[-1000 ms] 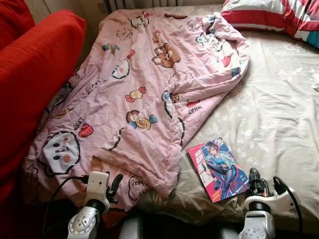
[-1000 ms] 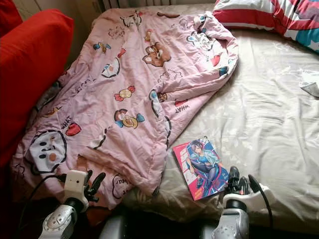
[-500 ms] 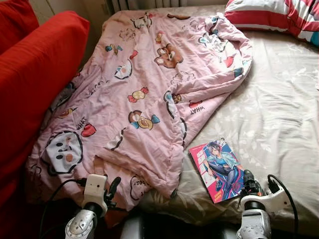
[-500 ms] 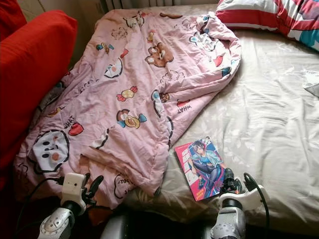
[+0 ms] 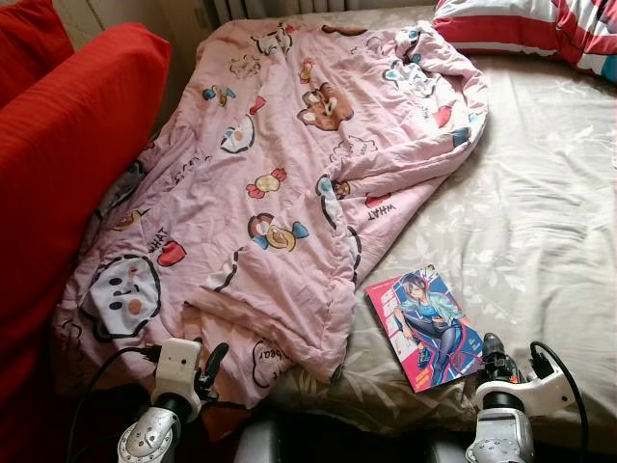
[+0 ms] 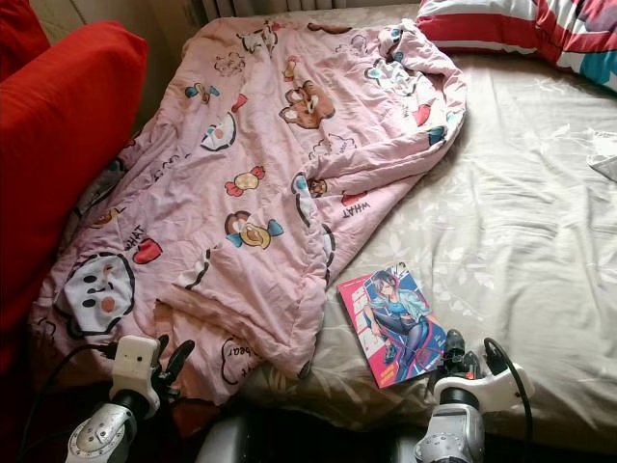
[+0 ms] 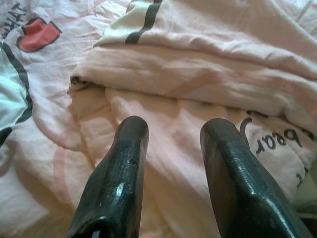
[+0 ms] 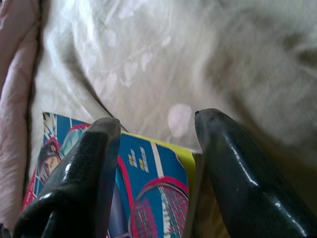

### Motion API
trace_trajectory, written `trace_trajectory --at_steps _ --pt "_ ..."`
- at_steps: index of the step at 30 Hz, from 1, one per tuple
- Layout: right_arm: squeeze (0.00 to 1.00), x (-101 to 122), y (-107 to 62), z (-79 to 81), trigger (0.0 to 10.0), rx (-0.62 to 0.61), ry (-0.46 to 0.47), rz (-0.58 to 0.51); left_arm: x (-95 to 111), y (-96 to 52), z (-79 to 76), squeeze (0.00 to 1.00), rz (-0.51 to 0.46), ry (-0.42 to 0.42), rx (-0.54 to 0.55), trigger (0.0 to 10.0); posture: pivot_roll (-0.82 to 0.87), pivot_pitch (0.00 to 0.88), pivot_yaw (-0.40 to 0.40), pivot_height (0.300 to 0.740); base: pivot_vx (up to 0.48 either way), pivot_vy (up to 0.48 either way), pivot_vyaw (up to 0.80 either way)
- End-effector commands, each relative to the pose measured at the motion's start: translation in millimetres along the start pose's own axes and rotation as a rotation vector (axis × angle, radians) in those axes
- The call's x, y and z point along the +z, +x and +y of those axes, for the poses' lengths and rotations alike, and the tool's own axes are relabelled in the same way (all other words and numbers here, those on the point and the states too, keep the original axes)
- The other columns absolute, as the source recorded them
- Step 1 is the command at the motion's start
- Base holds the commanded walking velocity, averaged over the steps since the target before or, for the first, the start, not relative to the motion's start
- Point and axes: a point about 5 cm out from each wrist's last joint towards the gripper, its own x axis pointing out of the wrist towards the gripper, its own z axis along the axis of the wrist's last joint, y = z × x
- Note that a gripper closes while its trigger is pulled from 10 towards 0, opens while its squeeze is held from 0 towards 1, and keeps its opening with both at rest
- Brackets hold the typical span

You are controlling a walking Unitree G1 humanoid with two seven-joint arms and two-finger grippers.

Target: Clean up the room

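Note:
A thick page edge (image 8: pixel 195 196) shows between my right gripper's fingers. The comic book (image 5: pixel 426 329) will therefore stay closed and keep its shape when I pick it up.
A pink cartoon-print blanket (image 5: pixel 289 183) lies rumpled over the left half of the bed. A colourful comic book (image 5: pixel 424 325) lies flat on the beige sheet near the bed's front edge, right of the blanket's folded corner. My right gripper (image 5: pixel 494 349) hovers open at the book's near right corner; in the right wrist view its fingers (image 8: pixel 79 173) frame the book (image 8: pixel 148 193) without closing on it. My left gripper (image 5: pixel 210 364) is open, low at the blanket's front hem (image 7: pixel 188 84).
A red sofa cushion (image 5: pixel 67 145) rises close on the left. A striped pillow (image 5: pixel 540 29) lies at the bed's far right. The beige sheet (image 5: pixel 540 193) is bare to the right of the book. A white scrap (image 6: pixel 605 166) sits at the right edge.
The camera has shifted slightly. My right gripper sits a little lower than half a second ago; it stays at the book's corner. Book and blanket have not moved.

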Motion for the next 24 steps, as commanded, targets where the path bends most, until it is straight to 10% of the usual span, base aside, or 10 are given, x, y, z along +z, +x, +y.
trace_trajectory --at_steps 1,24 --pt "0.00 -11 -10.2 -12.8 10.0 -0.054 0.009 0.039 -8 -8.5 6.0 0.00 0.045 0.018 0.004 10.0 0.10 0.315 0.151 0.616 0.000 0.000 0.00" --pt "0.00 -33 -25.6 -27.7 10.0 -0.094 0.061 0.184 -12 -29.9 8.1 0.00 0.073 0.037 -0.010 10.0 0.15 0.348 0.173 0.616 0.000 0.000 0.00"
